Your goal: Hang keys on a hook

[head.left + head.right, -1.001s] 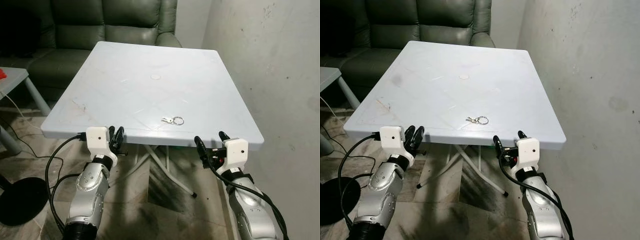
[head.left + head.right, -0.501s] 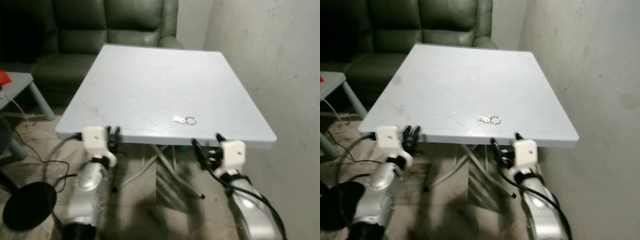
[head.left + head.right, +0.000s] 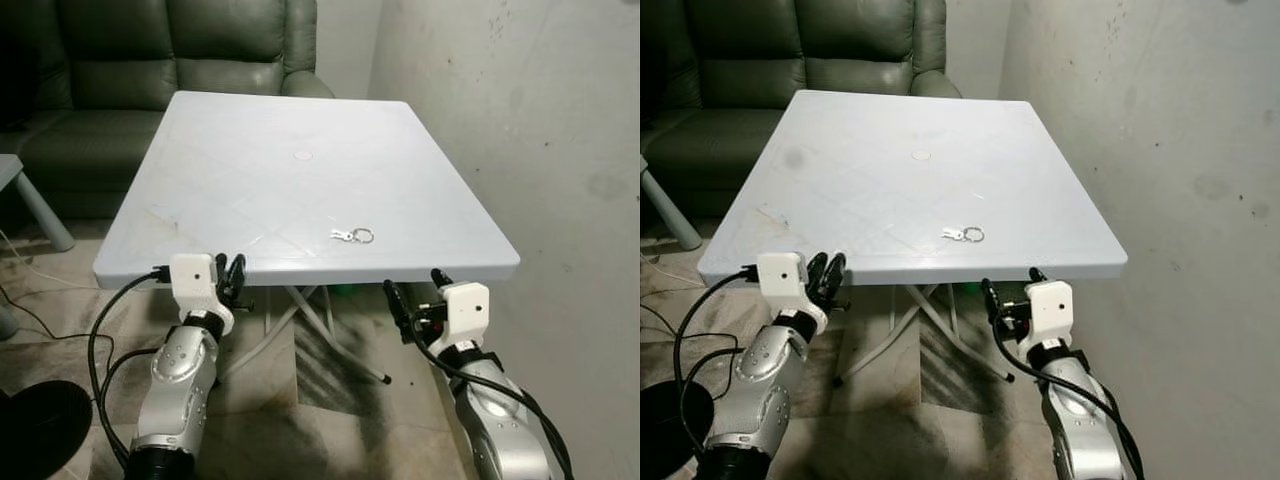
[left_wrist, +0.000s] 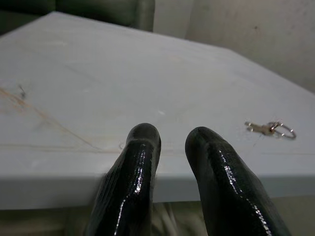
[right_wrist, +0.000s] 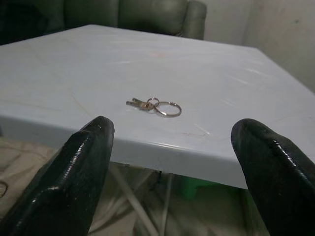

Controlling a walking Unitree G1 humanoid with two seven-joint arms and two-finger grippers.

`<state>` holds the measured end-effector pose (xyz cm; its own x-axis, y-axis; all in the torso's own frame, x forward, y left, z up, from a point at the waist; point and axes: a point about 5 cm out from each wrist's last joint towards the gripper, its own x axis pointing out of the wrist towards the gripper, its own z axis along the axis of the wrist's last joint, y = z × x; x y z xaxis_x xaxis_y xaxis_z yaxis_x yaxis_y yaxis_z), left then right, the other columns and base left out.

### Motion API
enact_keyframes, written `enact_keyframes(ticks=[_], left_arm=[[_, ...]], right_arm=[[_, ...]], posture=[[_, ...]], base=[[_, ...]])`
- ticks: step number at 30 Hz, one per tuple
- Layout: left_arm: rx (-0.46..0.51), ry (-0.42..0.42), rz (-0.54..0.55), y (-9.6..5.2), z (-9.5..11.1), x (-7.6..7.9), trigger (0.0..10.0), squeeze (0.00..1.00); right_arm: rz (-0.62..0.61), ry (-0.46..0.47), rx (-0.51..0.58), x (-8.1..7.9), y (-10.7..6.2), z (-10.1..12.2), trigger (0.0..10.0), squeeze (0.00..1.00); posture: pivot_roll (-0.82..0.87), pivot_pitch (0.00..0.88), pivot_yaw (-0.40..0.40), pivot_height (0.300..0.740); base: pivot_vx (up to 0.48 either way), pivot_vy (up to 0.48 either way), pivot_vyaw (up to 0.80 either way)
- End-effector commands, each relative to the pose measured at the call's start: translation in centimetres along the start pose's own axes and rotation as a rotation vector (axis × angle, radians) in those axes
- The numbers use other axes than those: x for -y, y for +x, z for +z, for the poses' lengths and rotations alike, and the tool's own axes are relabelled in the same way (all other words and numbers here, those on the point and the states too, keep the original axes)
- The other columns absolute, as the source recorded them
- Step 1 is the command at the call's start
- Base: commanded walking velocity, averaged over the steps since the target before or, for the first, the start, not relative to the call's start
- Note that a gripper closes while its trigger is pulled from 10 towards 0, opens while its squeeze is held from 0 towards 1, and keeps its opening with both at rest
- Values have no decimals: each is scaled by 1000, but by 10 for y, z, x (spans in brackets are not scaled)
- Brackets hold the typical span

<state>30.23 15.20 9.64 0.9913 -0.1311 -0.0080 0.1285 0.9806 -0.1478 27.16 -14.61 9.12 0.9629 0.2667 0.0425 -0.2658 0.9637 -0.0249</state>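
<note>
A small loop (image 5: 153, 101) connects the keys to the large ring (image 3: 364, 236). The large ring will come along and dangle when I lift the keys.
A small set of keys on a ring (image 3: 351, 235) lies on the white plastic table (image 3: 300, 190), close to its near edge and right of centre. My left gripper (image 3: 230, 275) is shut and holds nothing; it hovers just before the table's near edge on the left side. My right gripper (image 3: 413, 283) is open wide and empty, level with the near edge and slightly below it. The keys (image 5: 153, 104) lie straight ahead between its two fingers, a short way onto the tabletop. In the left wrist view the keys (image 4: 270, 129) sit off to the side of the black fingers (image 4: 140, 162).
A dark green sofa (image 3: 170, 50) stands behind the table. A grey plaster wall (image 3: 520, 100) runs close along the right. The table's folding legs (image 3: 320, 320) cross underneath. A black round base (image 3: 40, 420) and cables lie on the floor at left.
The camera has shifted and steadied after a blurred moment, so the table sits slightly differently in the picture. Both arms have shifted slightly, and the keys lie in the same spot on the table.
</note>
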Motion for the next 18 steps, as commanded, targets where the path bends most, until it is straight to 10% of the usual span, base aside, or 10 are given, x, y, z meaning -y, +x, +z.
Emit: enact_keyframes(ticks=[1, 12, 18], left_arm=[[3, 1, -16, 1, 3, 3, 10000, 0], [0, 7, -27, 1, 2, 5, 10000, 0], [-2, 8, -31, 1, 2, 5, 10000, 0]], right_arm=[[3, -8, 15, 0, 1, 5, 10000, 0], [29, -43, 9, -3, 1, 4, 10000, 0], [34, -47, 7, -3, 1, 4, 10000, 0]], posture=[[-65, 0, -50, 740], [-65, 0, -48, 740], [-65, 0, -47, 740]], base=[[0, 0, 0], [256, 0, 0], [316, 0, 800]])
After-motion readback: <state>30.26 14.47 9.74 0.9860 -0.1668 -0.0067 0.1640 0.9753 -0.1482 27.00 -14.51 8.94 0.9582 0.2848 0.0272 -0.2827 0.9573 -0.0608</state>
